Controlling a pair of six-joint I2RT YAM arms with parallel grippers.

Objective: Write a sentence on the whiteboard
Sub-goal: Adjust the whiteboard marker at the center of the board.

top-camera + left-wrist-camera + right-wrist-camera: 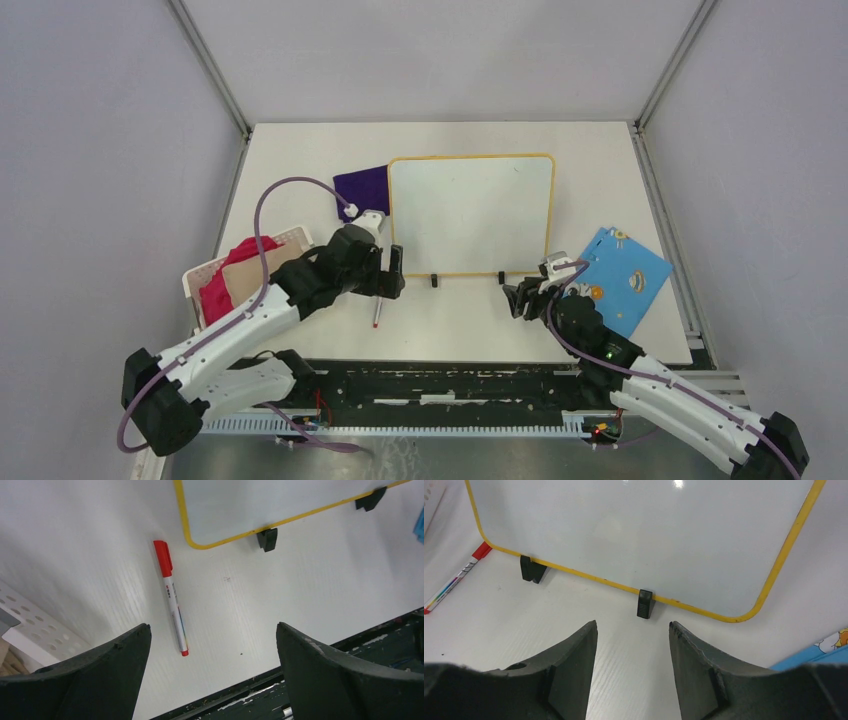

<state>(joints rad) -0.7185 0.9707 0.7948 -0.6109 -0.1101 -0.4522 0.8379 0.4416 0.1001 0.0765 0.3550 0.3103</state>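
I should lower my left gripper around the marker's white body (173,608), because the capped red marker (163,559) lies by the whiteboard's corner, far away from my right gripper.
The whiteboard (470,215) lies flat mid-table, glossy white with a yellow frame and two black feet on its near edge. No sentence shows on it; its surface is bare. A capped red marker (377,315) lies on the table just off the board's near-left corner. My left gripper (392,283) hovers over the marker (171,595), wide open and empty, with the board's corner (280,500) beyond. My right gripper (522,298) is open and empty, just short of the board's right foot (644,603); the board (639,530) and marker (454,580) show ahead of it.
A purple cloth (362,187) lies at the board's far-left corner. A white perforated basket (200,275) with a red cloth and a tan item stands at the left. A blue card (625,275) lies right of the board. The table's front edge and black rail (300,680) are close below.
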